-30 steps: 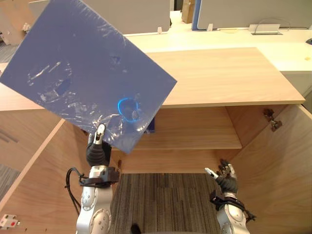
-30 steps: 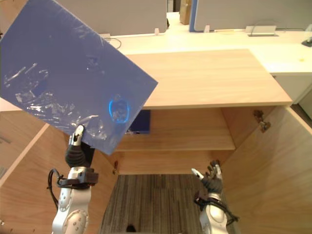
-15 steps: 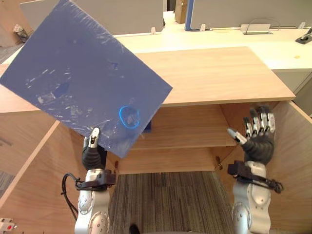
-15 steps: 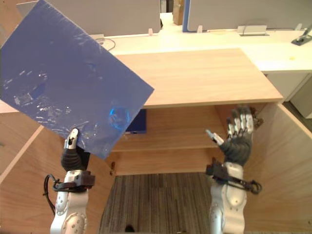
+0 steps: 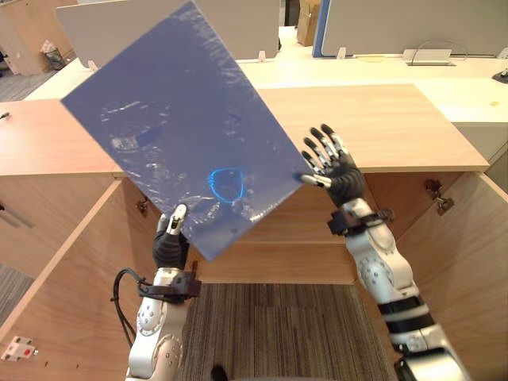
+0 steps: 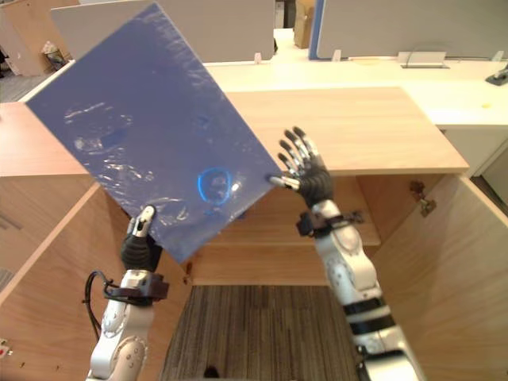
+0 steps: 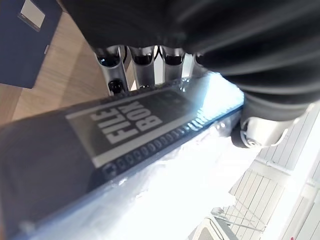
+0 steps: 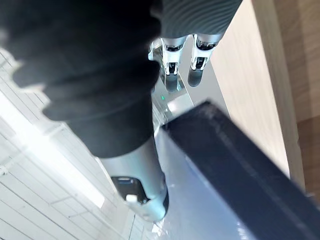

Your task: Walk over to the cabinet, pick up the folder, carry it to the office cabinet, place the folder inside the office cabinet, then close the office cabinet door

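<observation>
The straight-edged folder (image 5: 190,127) has clear wrap (image 5: 131,141) across it, so I expect it to stay closed and flat while my right gripper carries it by its edge.
The folder (image 5: 182,135) is a flat blue file box in clear wrap, held up tilted in front of the open office cabinet (image 5: 397,127). My left hand (image 5: 169,246) grips its lower corner from below, with the fingers (image 7: 142,65) curled over the labelled spine (image 7: 125,130). My right hand (image 5: 337,171) is raised at the folder's right corner, fingers spread and straight, its thumb at the edge. In the right wrist view the folder's dark edge (image 8: 235,170) runs just past that hand's fingers (image 8: 172,55).
Both cabinet doors stand wide open, the left one (image 5: 71,278) and the right one (image 5: 468,262). A wooden shelf (image 5: 317,230) crosses the inside. Another dark blue item (image 7: 25,40) lies on wood below. White desks (image 5: 381,67) with partitions stand behind.
My right hand has risen from low beside the right door to the folder's right corner. The folder has turned steeper and shifted right.
</observation>
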Robot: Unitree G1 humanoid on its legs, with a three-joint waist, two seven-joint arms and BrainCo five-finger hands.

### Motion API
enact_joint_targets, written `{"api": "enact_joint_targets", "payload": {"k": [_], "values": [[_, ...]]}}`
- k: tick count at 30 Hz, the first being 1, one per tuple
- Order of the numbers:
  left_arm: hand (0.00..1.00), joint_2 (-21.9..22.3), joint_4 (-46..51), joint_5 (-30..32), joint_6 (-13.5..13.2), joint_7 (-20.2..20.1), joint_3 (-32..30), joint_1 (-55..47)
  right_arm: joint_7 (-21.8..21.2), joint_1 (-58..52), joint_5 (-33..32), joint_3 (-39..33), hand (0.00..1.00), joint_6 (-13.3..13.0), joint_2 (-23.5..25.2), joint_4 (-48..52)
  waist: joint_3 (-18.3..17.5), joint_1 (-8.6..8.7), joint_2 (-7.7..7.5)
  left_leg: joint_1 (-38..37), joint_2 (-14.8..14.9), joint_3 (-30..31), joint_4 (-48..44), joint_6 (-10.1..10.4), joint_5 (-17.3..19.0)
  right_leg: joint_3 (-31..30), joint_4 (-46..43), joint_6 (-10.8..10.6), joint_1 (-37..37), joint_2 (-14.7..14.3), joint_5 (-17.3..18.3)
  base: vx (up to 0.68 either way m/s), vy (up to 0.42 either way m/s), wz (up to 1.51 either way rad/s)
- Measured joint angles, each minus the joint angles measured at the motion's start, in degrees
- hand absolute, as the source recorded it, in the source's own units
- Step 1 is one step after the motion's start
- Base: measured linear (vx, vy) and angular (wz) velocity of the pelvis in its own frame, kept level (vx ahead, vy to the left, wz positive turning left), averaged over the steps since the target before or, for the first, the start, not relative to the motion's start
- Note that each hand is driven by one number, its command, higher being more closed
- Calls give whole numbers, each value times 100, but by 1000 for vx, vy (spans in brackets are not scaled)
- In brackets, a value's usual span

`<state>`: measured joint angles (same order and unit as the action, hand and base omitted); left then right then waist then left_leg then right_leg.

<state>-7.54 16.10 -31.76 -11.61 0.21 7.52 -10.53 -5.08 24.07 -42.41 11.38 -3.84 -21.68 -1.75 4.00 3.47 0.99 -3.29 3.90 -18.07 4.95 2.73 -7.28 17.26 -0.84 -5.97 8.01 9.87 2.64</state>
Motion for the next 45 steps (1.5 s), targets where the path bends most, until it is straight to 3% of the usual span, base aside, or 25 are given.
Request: {"api": "enact_joint_targets", "payload": {"k": [4,16,25,35,43,44,45], "values": [[100,-116,0,-2,-2,-7,148,93,-79,925,-376,407,0,36,-397,-562,-10,-23,-1,0,0,16,1,-17,-33,11,-18,-6,0,3,-6,-47,11,3],[100,-604,-12,-28,-6,-5,449,197,-461,2558,-458,1869,0,168,-1556,-1168,-62,-38,0,34,10,89,4,-24,-124,53,-33,8,-8,-8,-44,-38,9,2],[100,-1185,-118,-35,-18,-5,552,312,-738,3043,-1726,2944,0,492,-2691,-1187,-106,-116,-1,132,97,193,7,4,-238,130,77,72,-28,-112,-152,-43,1,4],[100,-1640,-117,-161,-21,-32,661,538,-854,2973,-2395,3625,0,889,-2996,-1078,-180,-199,10,247,145,211,6,42,-285,124,234,94,-70,-188,-275,-12,0,-1],[100,-1759,-117,-170,-9,-22,687,568,-846,2534,-2495,3757,0,932,-2981,-1070,-216,-305,9,252,144,242,6,47,-292,138,229,95,-68,-187,-274,0,0,0],[100,-1759,-117,-182,-9,-15,678,583,-843,2452,-2522,3753,100,929,-2949,-1075,-228,-308,11,254,144,246,6,47,-294,140,228,95,-68,-187,-273,0,0,0],[100,-1761,-117,-182,-9,-2,673,593,-836,2356,-2527,3741,100,924,-2896,-1086,-245,-308,10,256,144,252,6,47,-296,142,227,96,-69,-187,-273,0,0,0]]}}
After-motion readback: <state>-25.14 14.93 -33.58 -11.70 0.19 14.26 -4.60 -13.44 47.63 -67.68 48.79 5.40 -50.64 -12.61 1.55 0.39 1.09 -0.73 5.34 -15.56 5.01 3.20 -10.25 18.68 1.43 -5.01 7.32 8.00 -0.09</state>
